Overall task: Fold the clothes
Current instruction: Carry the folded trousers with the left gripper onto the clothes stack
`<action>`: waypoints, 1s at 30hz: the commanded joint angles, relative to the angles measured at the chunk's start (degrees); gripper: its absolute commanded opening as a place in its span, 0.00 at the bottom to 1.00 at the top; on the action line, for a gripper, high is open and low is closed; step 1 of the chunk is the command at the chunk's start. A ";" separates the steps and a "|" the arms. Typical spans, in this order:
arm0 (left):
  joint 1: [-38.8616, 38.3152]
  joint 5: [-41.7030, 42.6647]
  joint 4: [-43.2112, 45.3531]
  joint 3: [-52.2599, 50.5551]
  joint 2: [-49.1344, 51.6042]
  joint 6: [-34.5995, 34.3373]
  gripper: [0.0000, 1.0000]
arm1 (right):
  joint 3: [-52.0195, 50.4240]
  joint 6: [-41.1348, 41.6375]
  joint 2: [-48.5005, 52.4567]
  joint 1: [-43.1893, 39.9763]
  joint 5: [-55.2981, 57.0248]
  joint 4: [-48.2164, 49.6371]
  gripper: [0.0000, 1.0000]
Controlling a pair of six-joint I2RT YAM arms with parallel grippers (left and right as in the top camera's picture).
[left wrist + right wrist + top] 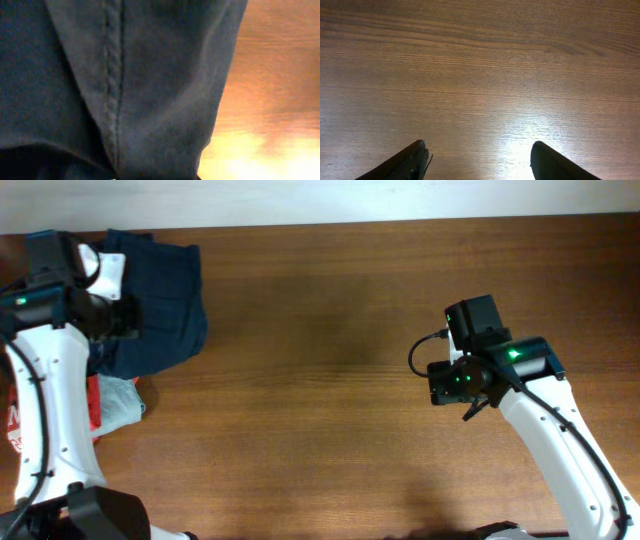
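Note:
My left gripper is holding the navy garment, which hangs beside the red and grey heap. I go on carrying the garment over and let go once it covers the heap.
The clothes, a dark navy-blue wrinkled garment, hang from my left gripper above the far left back of the table. My left gripper is at the garment's left edge. In the left wrist view the navy fabric with a stitched seam fills nearly the whole frame and hides the fingers, so the gripper appears shut on it. My right gripper hovers over bare wood at the right. In the right wrist view it is open and empty, far from the clothes.
A red shirt and a grey garment lie in a heap at the left edge, just in front of the navy garment. The wooden table spans the view, with its back edge at the top.

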 commanded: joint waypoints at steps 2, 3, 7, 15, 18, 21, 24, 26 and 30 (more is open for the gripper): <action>4.22 0.22 0.81 0.85 -0.79 -3.98 0.01 | 0.70 -0.61 -0.96 -0.42 0.55 -0.28 0.71; 4.83 0.22 0.81 0.85 -0.79 -4.72 0.00 | 0.70 -0.79 -0.96 -0.42 0.52 -0.37 0.71; 7.54 0.24 0.79 0.85 -0.79 -7.34 0.00 | 0.70 -0.79 -0.92 -0.44 0.52 -0.37 0.72; 12.55 0.28 1.05 0.85 -0.79 -12.02 0.00 | 0.66 -0.96 -0.92 -0.42 0.52 -0.39 0.72; 14.32 0.31 1.51 0.85 -0.79 -12.87 0.00 | 0.66 -0.96 -0.92 -0.44 0.52 -0.39 0.72; 16.02 0.42 1.79 0.85 -0.79 -14.40 0.00 | 0.66 -0.96 -0.92 -0.42 0.52 -0.39 0.72; 18.01 0.87 2.32 0.85 -0.79 -15.61 0.00 | 0.66 -0.98 -0.92 -0.42 0.52 -0.39 0.72; 19.82 2.84 2.03 0.85 -0.79 -15.61 0.00 | 0.66 -1.44 -0.92 -0.42 0.50 -0.39 0.72; 22.29 3.26 0.76 0.85 -0.79 -17.75 0.00 | 0.66 -1.66 -0.92 -0.44 0.50 -0.37 0.72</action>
